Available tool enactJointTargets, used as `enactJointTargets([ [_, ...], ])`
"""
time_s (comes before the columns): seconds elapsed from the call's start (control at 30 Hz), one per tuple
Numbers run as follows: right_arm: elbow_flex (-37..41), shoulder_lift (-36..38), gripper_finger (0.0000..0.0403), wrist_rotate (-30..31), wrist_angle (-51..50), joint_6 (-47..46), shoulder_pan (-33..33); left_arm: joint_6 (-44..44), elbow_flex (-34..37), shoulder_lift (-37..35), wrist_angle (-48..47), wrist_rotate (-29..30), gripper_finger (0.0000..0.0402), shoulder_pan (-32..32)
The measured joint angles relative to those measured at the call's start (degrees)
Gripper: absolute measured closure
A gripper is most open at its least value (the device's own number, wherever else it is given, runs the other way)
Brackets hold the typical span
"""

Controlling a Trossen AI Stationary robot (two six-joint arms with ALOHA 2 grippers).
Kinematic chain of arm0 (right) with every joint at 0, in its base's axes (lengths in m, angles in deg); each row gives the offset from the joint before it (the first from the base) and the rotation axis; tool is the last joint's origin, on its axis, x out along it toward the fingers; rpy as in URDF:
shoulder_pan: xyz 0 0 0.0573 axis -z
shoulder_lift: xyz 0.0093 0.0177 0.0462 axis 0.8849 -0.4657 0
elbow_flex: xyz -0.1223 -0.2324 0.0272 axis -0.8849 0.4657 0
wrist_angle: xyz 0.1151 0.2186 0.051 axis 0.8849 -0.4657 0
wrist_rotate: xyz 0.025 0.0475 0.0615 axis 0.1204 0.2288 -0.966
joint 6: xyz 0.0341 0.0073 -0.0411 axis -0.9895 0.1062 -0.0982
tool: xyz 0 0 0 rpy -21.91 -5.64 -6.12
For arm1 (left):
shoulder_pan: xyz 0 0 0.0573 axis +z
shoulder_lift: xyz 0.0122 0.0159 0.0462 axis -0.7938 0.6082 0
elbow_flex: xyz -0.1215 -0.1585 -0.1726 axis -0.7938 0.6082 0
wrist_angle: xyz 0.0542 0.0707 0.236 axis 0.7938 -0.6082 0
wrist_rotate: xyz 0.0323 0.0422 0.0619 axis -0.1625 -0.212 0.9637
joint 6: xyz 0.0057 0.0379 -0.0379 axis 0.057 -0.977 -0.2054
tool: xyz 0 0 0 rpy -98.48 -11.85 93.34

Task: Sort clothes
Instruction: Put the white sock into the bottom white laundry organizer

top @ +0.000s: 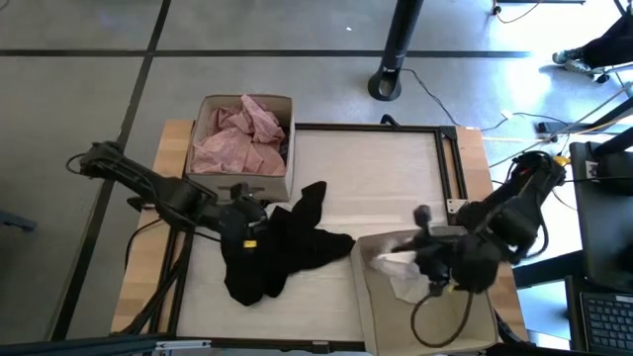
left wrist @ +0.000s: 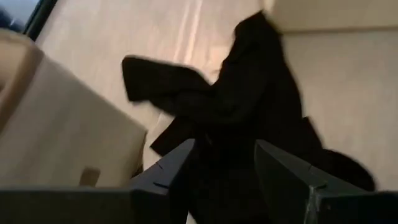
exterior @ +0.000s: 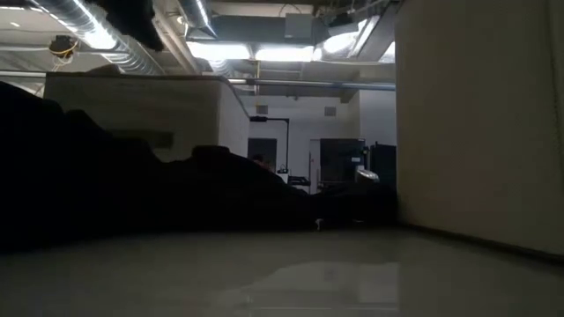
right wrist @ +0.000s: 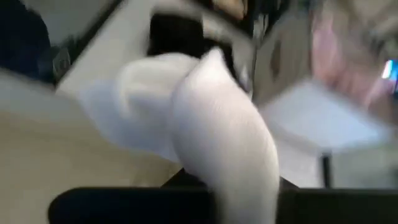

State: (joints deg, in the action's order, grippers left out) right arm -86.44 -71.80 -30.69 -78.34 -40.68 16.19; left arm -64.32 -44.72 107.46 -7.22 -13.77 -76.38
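Observation:
A white edge sticks out from under the black garment, so I should expect another white garment there that will come loose when I lift it.
A black garment (top: 282,247) lies crumpled on the table's middle, near the front edge; it also shows in the left wrist view (left wrist: 249,106). My left gripper (top: 244,225) is open at its left end. A pile of pink garments (top: 242,138) fills the cardboard box at the far left (top: 282,183). My right gripper (top: 427,265) is over the cardboard box at the near right (top: 371,316), shut on a white garment (right wrist: 217,124), which also shows in the high view (top: 396,265). My left gripper: I cannot tell whether its open fingers touch the black cloth (left wrist: 221,180) that lies between them. My right gripper holds the white garment; the cloth itself (right wrist: 242,186) covers the fingers, so the part and the kind of hold are hidden. The cloth bunches in front of the gripper, over the near-right box.
A dark metal frame (top: 450,158) borders the table's work area. A black stand base (top: 388,84) and cables lie on the floor beyond the far edge. The black garment lies between the two boxes.

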Motion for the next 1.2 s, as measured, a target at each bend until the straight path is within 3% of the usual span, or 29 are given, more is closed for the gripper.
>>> enactJointTargets([
  [0.13, 3.61, -0.62, 0.0391, 1.45, -9.55, -18.05, -4.19, 1.79, 0.00, 3.98, -1.21, 1.30, 0.0250, 0.00],
  [0.3, 13.46, -0.93, 0.0390, -1.29, -8.71, -29.65, -6.48, 3.15, 0.83, 8.15, -3.76, 1.42, 0.0252, 0.22],
  [0.43, 20.91, -0.93, 0.0363, -7.71, -8.85, -39.40, -6.48, 7.35, 4.83, 8.47, -3.84, 1.28, 0.0252, 1.94],
  [0.57, 25.86, -0.93, 0.0304, -16.16, -8.94, -47.03, -6.48, 12.00, 10.05, 7.40, -2.24, 1.35, 0.0252, 4.62],
  [0.77, 28.10, -0.93, 0.0220, -20.13, -8.57, -49.24, -6.48, 13.06, 17.04, 7.20, 5.58, 0.30, 0.0252, 8.67],
  [0.97, 28.10, -0.93, 0.0181, -18.73, -8.79, -48.38, -6.45, 8.32, 21.29, 7.20, 13.46, -0.93, 0.0262, 10.64],
  [1.13, 28.08, -0.93, 0.0180, -18.19, -8.68, -46.73, -6.43, 3.80, 22.51, 7.20, 15.22, -0.94, 0.0339, 10.88],
  [1.2, 27.06, -0.93, 0.0184, -21.50, -9.44, -46.71, -6.43, 2.46, 22.53, 7.20, 15.29, -0.77, 0.0381, 10.86],
])
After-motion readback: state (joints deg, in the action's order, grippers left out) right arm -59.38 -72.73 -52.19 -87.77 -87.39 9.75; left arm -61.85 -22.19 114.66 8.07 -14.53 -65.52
